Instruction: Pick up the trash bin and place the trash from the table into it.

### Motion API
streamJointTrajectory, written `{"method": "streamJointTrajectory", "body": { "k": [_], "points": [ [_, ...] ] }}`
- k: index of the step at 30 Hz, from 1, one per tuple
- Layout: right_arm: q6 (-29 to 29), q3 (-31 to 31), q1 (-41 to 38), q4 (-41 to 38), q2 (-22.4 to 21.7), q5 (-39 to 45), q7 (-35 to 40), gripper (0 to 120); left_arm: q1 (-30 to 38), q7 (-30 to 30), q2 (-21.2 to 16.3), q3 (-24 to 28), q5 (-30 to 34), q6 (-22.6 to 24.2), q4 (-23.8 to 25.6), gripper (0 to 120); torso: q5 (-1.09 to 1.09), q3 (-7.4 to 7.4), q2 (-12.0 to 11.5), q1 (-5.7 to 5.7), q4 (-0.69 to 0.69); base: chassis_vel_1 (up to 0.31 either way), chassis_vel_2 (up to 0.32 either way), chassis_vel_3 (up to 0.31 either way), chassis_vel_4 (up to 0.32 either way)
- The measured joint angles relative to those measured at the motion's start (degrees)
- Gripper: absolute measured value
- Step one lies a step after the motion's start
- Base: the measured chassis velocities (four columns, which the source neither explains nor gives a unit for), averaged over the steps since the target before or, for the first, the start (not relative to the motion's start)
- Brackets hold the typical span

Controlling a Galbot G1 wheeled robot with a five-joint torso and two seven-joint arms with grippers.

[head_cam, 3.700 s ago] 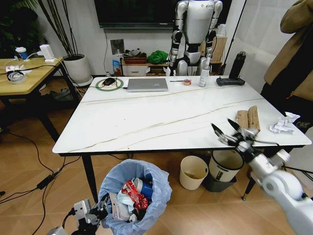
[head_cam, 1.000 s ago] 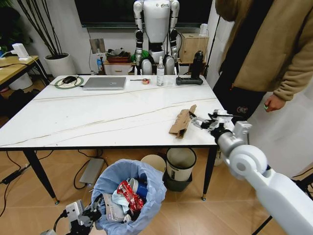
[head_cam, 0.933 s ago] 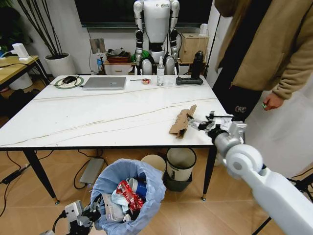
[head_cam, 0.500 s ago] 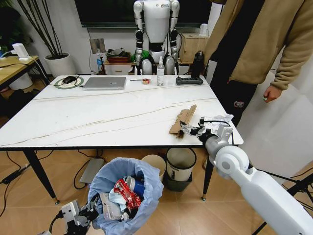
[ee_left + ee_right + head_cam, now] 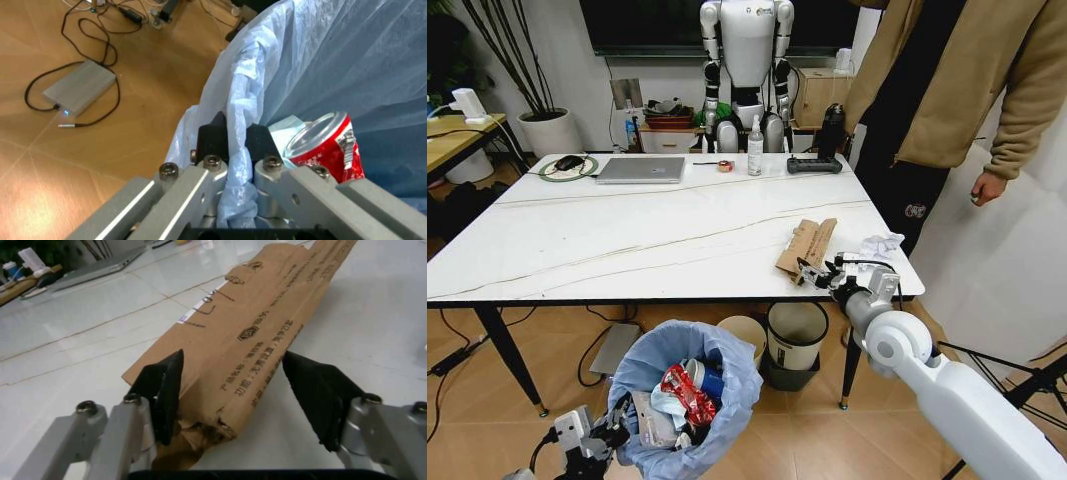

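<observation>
My gripper will lift the torn cardboard (image 5: 799, 250) by its near end, and the cardboard will stick out stiffly then, because a long fold (image 5: 815, 243) runs down it.
The trash bin (image 5: 689, 400), lined with a crinkled light-blue bag, hangs low in front of the table (image 5: 627, 235) and holds several pieces of trash, among them a crushed red can (image 5: 327, 147). My left gripper (image 5: 232, 142) is shut on the bag's rim (image 5: 237, 107); in the head view it sits at the bin's left side (image 5: 615, 432). Brown torn cardboard (image 5: 807, 243) lies near the table's front right corner. My right gripper (image 5: 240, 395) is open, one finger on each side of the cardboard's (image 5: 257, 335) near end. A crumpled pale tissue (image 5: 879, 244) lies just right of it.
A grey laptop (image 5: 640, 170), a spray bottle (image 5: 755, 148) and small items line the table's far edge. A cream bucket (image 5: 744, 334) and a white bin with black rim (image 5: 797, 335) stand under the table. A person in a tan jacket (image 5: 957, 90) stands at the right.
The view shifted after the earliest frame. In the last second my right gripper moved down, from beside the cardboard to straddling its near end. The bin stays held.
</observation>
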State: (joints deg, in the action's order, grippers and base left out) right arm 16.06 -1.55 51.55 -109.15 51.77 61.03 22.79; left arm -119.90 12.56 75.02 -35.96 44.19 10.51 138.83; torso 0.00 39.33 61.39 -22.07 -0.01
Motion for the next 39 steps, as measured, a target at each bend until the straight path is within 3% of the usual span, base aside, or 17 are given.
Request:
{"method": "streamJointTrajectory", "body": {
  "k": [16, 27, 33, 39],
  "points": [
    [-1.9, 0.8, 0.5, -1.2, -0.5, -0.2, -2.2, 3, 0.7, 0.2, -1.3, 0.1, 0.9, 0.1, 0.0, 0, 0.0, 0.0, 0.0, 0.0, 0.0, 0.0, 0.0, 0.0, 0.0],
    [-6.2, -1.2, 1.9, -3.3, -1.7, -0.3, -7.8, 3, 1.1, 0.3, -1.3, 1.0, 1.0, 0.1, -0.1, 0, 0.01, 0.0, 0.0, 0.0, 0.01, 0.0, 0.0, 0.0, 0.0],
    [-10.4, -4.6, 3.1, -10.3, -6.5, 2.3, -14.2, 3, 1.1, 0.3, -1.8, 1.1, 1.4, 0.2, -0.1, 0, -0.01, 0.0, 0.0, 0.0, 0.0, 0.0, 0.0, 0.0, 0.0],
    [-12.6, -3.8, 5.4, -16.5, -8.7, 3.5, -17.4, 3, 1.4, 1.1, -1.7, 0.8, 2.3, 0.4, 0.2, 0, 0.0, 0.0, 0.0, 0.0, 0.0, 0.0, 0.0, 0.0, 0.0]
  ]
}}
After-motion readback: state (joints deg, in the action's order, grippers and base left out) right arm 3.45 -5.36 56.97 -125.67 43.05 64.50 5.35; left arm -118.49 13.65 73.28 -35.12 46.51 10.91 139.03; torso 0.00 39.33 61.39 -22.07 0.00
